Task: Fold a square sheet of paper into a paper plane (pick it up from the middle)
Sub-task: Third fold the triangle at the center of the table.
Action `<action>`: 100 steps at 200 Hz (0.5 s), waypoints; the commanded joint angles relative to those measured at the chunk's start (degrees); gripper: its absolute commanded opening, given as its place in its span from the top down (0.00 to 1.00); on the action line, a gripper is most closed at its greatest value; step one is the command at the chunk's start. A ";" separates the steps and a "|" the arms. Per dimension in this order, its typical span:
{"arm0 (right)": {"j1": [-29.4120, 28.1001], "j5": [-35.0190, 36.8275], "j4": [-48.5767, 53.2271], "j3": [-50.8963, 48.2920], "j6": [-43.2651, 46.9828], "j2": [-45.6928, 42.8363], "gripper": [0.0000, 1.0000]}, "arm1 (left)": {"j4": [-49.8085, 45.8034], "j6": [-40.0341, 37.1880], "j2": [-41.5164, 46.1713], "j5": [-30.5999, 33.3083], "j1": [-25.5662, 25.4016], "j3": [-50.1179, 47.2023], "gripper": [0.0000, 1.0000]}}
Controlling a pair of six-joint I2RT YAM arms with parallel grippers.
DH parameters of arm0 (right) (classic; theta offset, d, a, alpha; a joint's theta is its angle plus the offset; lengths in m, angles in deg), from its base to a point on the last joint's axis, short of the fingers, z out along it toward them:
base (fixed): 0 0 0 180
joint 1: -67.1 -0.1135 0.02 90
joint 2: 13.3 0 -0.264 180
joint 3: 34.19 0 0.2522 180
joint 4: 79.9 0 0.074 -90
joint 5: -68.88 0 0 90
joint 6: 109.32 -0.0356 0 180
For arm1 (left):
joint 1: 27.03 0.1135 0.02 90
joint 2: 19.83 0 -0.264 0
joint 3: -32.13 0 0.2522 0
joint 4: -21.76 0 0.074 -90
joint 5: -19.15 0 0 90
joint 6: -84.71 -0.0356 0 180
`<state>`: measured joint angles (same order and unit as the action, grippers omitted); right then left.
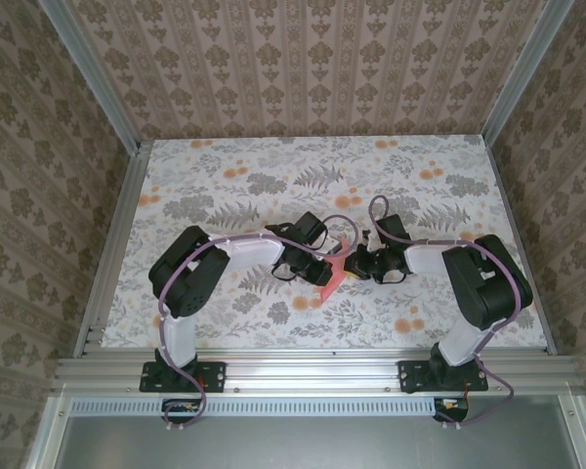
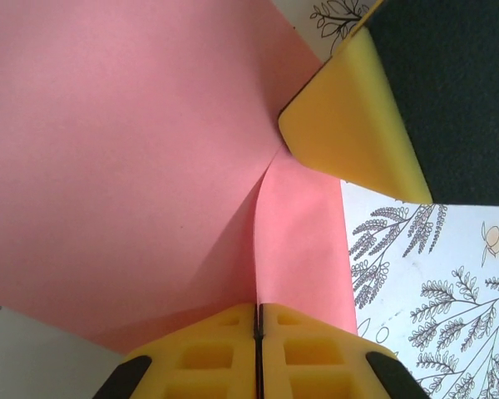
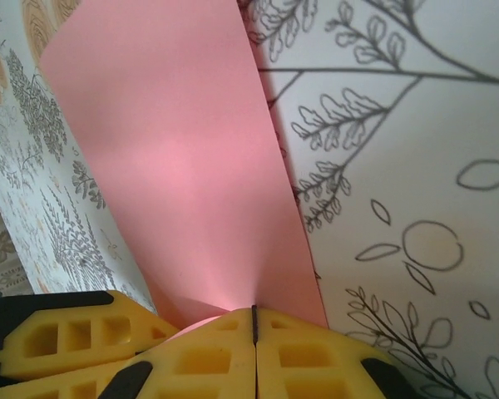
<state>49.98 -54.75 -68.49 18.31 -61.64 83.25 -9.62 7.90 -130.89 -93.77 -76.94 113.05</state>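
The paper's flap (image 2: 274,224) is bulging up by my left gripper, so my right gripper should return from the fold's far end and press along the paper's folded edge (image 2: 347,249).
The square sheet of paper (image 1: 338,267) is salmon pink and lies on the table, pinched by my left gripper, near the table's middle. My left gripper (image 2: 257,309) is shut on it, and a raised crease runs from its jaws up across the sheet (image 2: 133,166). My right gripper (image 3: 254,312) is shut without pinching the sheet, at the far end of the raised crease, and the sheet (image 3: 175,158) lies nearly flat on the table beyond its jaws. The two grippers almost touch: a right finger (image 2: 349,125) shows in the left wrist view, and the left fingers (image 3: 66,341) show in the right wrist view.
The table (image 1: 225,176) has a floral-patterned top. Patterned walls and aluminium rails (image 1: 107,244) close it in on three sides. Both arms bend inward from their bases at the near edge, with cables looping over them.
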 commanded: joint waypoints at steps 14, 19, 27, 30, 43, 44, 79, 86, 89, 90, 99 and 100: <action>0.25 3.69 7.18 0.71 1.80 -2.94 0.92 | -3.95 -1.35 -1.13 3.05 -0.27 -0.71 0.91; 0.33 3.62 8.16 1.26 2.04 -3.88 0.92 | -3.99 -1.33 -1.13 3.05 -0.23 -0.80 0.92; 0.37 3.82 9.24 1.98 2.32 -5.30 0.92 | -3.98 -1.33 -1.15 3.05 -0.19 -0.68 0.91; 0.36 3.90 9.48 2.15 2.41 -5.73 0.92 | -4.06 -1.33 -1.15 3.05 -0.26 -0.66 0.91; 0.75 3.56 9.58 2.66 2.39 -6.38 0.92 | -4.11 -1.26 -1.16 3.14 -0.19 -0.49 0.91; 0.77 3.52 9.57 2.70 2.41 -6.38 0.92 | -4.09 -1.25 -1.12 3.14 -0.23 -0.51 0.91; 0.95 3.66 8.66 3.16 2.52 -2.15 0.93 | -4.31 -1.23 -1.17 3.23 -0.22 -0.18 0.91; 0.95 3.70 8.02 2.93 2.25 -1.20 0.93 | -4.34 -1.22 -1.16 3.23 -0.27 -0.13 0.91; 0.93 3.86 7.93 2.89 2.25 -0.88 0.93 | -4.31 -1.19 -1.17 3.23 -0.20 -0.17 0.92; 0.94 3.93 7.95 2.90 2.20 -0.77 0.93 | -4.28 -1.21 -1.13 3.23 -0.19 -0.17 0.92; 0.95 4.82 8.63 3.00 2.48 0.19 0.93 | -4.32 -1.15 -1.14 3.23 -0.24 -0.11 0.91; 0.95 4.90 8.74 3.01 2.54 0.25 0.93 | -4.33 -1.15 -1.11 3.23 -0.21 -0.10 0.91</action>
<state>50.63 -52.13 -61.56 20.89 -59.96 80.56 -9.62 7.90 -130.89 -93.57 -76.98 113.05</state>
